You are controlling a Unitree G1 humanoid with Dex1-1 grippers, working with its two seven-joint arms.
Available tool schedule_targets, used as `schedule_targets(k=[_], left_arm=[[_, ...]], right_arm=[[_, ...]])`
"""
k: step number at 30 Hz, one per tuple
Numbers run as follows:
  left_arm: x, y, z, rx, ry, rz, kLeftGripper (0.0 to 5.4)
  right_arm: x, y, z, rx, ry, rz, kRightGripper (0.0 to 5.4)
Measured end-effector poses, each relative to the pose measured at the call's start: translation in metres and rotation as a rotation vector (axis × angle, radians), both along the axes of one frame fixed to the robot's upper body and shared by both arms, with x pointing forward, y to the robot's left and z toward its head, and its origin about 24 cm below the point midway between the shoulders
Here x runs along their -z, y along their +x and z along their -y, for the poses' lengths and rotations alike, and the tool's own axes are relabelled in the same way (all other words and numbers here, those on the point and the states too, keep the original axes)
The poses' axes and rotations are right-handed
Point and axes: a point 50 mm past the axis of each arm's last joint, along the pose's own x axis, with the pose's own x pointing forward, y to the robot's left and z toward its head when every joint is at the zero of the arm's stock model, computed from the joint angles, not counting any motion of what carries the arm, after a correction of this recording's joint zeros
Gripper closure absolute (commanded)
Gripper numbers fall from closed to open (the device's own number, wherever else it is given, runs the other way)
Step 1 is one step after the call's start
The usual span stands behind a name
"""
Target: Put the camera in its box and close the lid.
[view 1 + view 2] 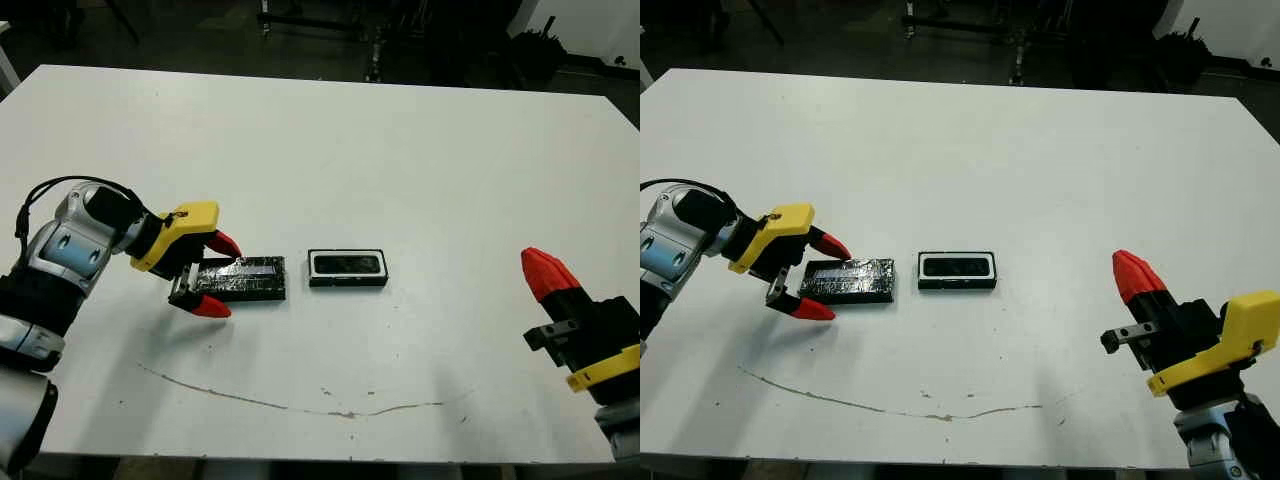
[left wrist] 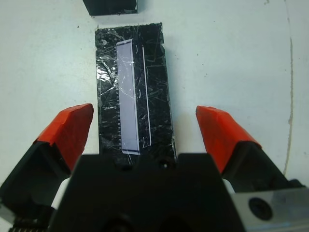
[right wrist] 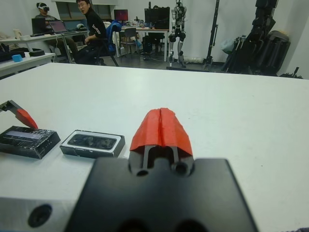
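The lid (image 1: 245, 277) has deep sides (image 1: 257, 296) that look slightly wider than the box, so I expect it to slide down over the box's black sides when I lower it.
The lid (image 1: 245, 278), a glossy black slab with a pale strip, lies flat on the table left of centre. My left gripper (image 1: 218, 276) is open, and its red fingers straddle the lid's left end; the left wrist view shows the lid (image 2: 133, 96) with a gap to each finger. Just right of the lid stands the box (image 1: 347, 283), black-walled with a white lining. The camera (image 1: 347, 264) lies inside it as a dark face. My right gripper (image 1: 540, 268) is shut and holds nothing, near the table's front right, well apart from the box.
A thin brown line (image 1: 300, 408) runs across the table near its front edge. Beyond the far edge, the right wrist view shows a seated person (image 3: 94, 29), desks and dark equipment stands.
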Motion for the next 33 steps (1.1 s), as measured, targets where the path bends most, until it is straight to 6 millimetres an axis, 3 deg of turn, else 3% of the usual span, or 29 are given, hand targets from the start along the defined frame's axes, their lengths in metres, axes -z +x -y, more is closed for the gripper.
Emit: schedule_targets(k=[6, 21, 33], left_arm=[[-0.0019, -0.0003, 0.0046, 0.019, 0.029, 0.025, 0.18], [0.0019, -0.0052, 0.0077, -0.007, 0.029, 0.089, 2.24], [0.0048, -0.0051, 0.0025, -0.059, -0.033, 0.087, 2.24]], right_arm=[[-0.0004, -0.0002, -0.0009, -0.015, 0.017, 0.004, 5.40], [-0.0013, -0.0004, -0.0002, -0.020, 0.022, 0.021, 5.40], [-0.0018, -0.0004, -0.0001, -0.022, 0.023, 0.024, 5.40]])
